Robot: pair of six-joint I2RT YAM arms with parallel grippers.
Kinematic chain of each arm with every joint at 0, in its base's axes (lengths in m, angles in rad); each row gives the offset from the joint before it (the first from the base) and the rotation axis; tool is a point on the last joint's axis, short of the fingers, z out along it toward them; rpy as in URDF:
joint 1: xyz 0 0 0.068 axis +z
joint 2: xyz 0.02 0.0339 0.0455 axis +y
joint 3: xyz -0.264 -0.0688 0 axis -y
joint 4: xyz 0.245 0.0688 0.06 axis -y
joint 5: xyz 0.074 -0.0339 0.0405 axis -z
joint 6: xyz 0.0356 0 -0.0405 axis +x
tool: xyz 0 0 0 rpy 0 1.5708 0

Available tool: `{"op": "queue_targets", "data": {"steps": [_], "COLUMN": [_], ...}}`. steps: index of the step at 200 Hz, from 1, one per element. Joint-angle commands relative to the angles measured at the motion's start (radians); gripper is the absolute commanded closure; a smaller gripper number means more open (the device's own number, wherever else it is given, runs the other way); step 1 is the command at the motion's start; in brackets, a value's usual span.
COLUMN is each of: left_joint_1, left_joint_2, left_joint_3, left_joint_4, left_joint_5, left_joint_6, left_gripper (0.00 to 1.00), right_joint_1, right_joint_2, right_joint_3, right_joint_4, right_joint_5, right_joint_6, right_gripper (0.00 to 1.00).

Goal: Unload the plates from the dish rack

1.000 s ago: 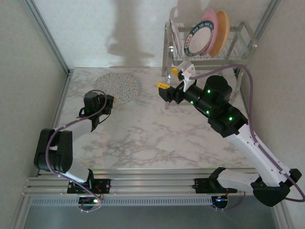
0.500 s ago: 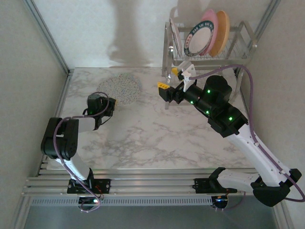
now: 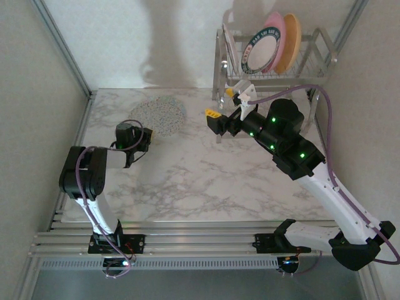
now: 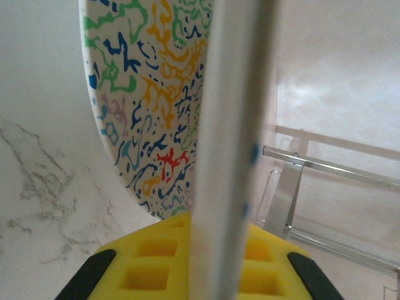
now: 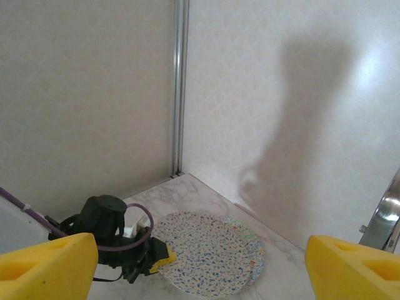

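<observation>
I should next push the speckled plate outward with my left gripper, then let go, as the speckled plate (image 3: 160,114) covers most of the multicolour-squiggle plate (image 4: 147,119) but not yet its far edge.
A grey-speckled plate (image 3: 160,112) (image 5: 209,253) lies over a multicolour-squiggle plate (image 5: 255,245) (image 4: 150,94) at the table's back left. My left gripper (image 3: 145,136) (image 5: 159,257) (image 4: 215,262) is shut on the speckled plate's near-left rim (image 4: 231,125), which runs as a white edge between the yellow pads. The chrome dish rack (image 3: 312,59) (image 5: 384,219) stands at the back right. It holds a pale plate (image 3: 229,44), a teal-rimmed plate (image 3: 259,51), a pink plate (image 3: 275,34) and a tan-orange plate (image 3: 291,40) on edge. My right gripper (image 3: 222,104) (image 5: 201,265) hangs open and empty by the rack's front left leg.
Walls with metal corner posts (image 5: 180,87) close in the table's left and back. The marble tabletop (image 3: 187,175) stretches between the two arms. The rack's leg (image 4: 289,194) shows beyond the held plate in the left wrist view.
The left arm's elbow has folded up behind its gripper and the speckled plate has shifted slightly back and right. The right jaws have spread wider.
</observation>
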Motion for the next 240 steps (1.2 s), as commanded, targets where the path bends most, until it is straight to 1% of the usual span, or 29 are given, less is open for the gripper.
{"op": "queue_targets", "data": {"steps": [1,41,135,171,197,206,230,240], "left_joint_1": [0.01,0.014,0.02,0.021,0.021,0.021,0.022,0.022], "left_joint_2": [0.021,0.06,0.126,0.136,0.131,0.127,0.115,0.113], "left_joint_3": [0.04,0.063,0.148,0.162,0.179,0.186,0.203,0.21], "left_joint_4": [0.113,0.129,0.037,0.012,-0.029,-0.049,-0.113,-0.138], "left_joint_5": [0.036,0.043,0.055,0.065,0.066,0.064,0.055,0.054], "left_joint_6": [0.02,0.007,0.03,0.03,0.036,0.041,0.057,0.062], "left_gripper": [1.0,1.0,1.0,0.88,0.8,0.77,0.61,0.58], "right_joint_1": [0.005,0.006,0.005,0.006,0.006,0.005,0.006,0.005], "right_joint_2": [-0.002,0.005,0.007,0.01,0.013,0.013,0.014,0.015], "right_joint_3": [0.014,0.023,0.023,0.027,0.032,0.033,0.035,0.035], "right_joint_4": [0.033,0.027,0.022,0.02,0.018,0.018,0.016,0.016], "right_joint_5": [-0.008,-0.001,0.012,0.012,0.016,0.017,0.018,0.022], "right_joint_6": [0.0,-0.003,0.002,0.008,0.008,0.008,0.009,0.011], "right_gripper": [0.11,0.1,0.09,0.09,0.09,0.08,0.09,0.08]}}
